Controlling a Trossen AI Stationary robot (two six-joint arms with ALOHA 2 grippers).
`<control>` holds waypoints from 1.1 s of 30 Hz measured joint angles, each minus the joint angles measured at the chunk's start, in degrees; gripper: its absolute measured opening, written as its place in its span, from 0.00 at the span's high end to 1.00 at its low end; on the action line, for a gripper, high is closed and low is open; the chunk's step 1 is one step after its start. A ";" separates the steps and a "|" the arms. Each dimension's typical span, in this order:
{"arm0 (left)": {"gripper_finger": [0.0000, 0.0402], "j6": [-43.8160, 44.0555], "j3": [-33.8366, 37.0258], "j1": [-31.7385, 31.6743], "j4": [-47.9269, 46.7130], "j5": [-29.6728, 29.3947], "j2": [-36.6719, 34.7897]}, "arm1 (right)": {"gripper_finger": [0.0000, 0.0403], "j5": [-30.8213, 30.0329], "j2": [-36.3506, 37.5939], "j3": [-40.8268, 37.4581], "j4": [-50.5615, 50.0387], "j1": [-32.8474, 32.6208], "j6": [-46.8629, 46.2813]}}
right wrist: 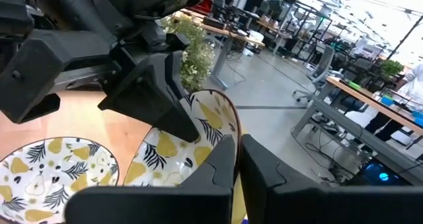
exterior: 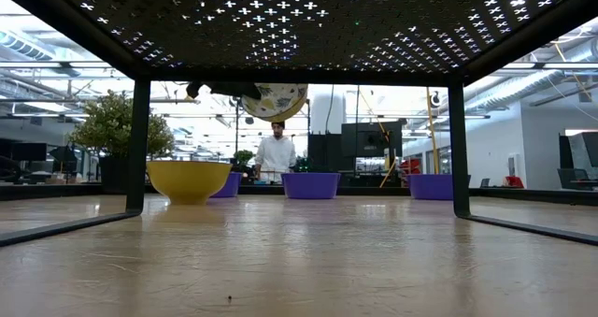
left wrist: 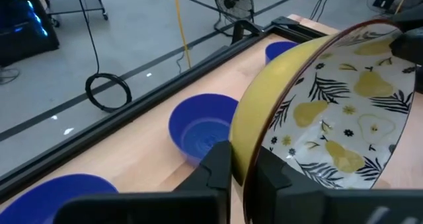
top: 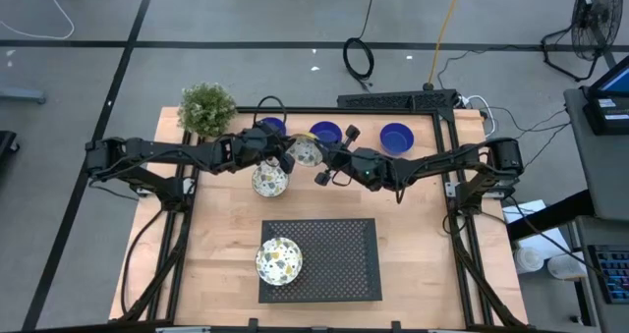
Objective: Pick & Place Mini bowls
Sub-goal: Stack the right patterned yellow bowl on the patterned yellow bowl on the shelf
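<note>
My right gripper needs to open and move away before my left gripper carries the mini bowl to the bowl on the rack (top: pixel 279 261), because both my grippers are pinching the mini bowl's rim (top: pixel 308 153).
A mini bowl (top: pixel 305 152), white inside with yellow pears and dark leaves and yellow outside, hangs tipped on edge above the table's far middle. My left gripper (top: pixel 288 154) and my right gripper (top: pixel 322 162) are both shut on its rim from opposite sides. In the low view it shows aloft (exterior: pixel 277 100). A second patterned bowl (top: pixel 268 180) stands on the wood just below. A third (top: pixel 278 260) sits on the black perforated rack (top: pixel 339 259). Three blue bowls (top: pixel 324 134) stand in a row along the far edge. My left gripper (left wrist: pixel 243 161) pinches the bowl's rim (left wrist: pixel 246 145), one finger on the yellow outer wall and one inside. The fingers come from the table's left, slanting slightly down. The bowl is lifted clear and tipped on edge. My right gripper (right wrist: pixel 238 151) pinches the opposite rim (right wrist: pixel 231 121) between its two fingers, one inside the bowl and one outside. The fingers come level from the table's right. The bowl stands on edge, clear of the table.
A leafy potted plant (top: pixel 207 108) stands at the far left corner. The black rack fills the near middle, and the low view looks out from under it. A person (exterior: pixel 277 153) stands in the room beyond the far edge. Bare wood lies left and right of the rack.
</note>
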State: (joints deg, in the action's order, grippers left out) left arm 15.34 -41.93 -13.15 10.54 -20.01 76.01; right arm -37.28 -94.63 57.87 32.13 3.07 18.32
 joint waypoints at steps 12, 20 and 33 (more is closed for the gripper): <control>0.97 -0.94 0.00 0.09 -0.41 0.49 -0.02 | 0.93 0.44 0.00 -0.17 -0.40 -0.64 -1.32; 0.97 -1.96 0.00 0.13 -0.23 0.92 -0.09 | 0.84 0.06 0.64 -0.23 -0.95 -1.75 -0.57; 0.97 -2.07 -0.34 0.14 -0.11 2.53 -1.66 | 0.64 -0.46 11.23 -0.35 -17.44 -5.42 -5.00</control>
State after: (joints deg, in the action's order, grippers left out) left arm 13.28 -42.28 -13.00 10.43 -17.48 74.35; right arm -37.74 -83.40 57.52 14.69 -2.35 13.33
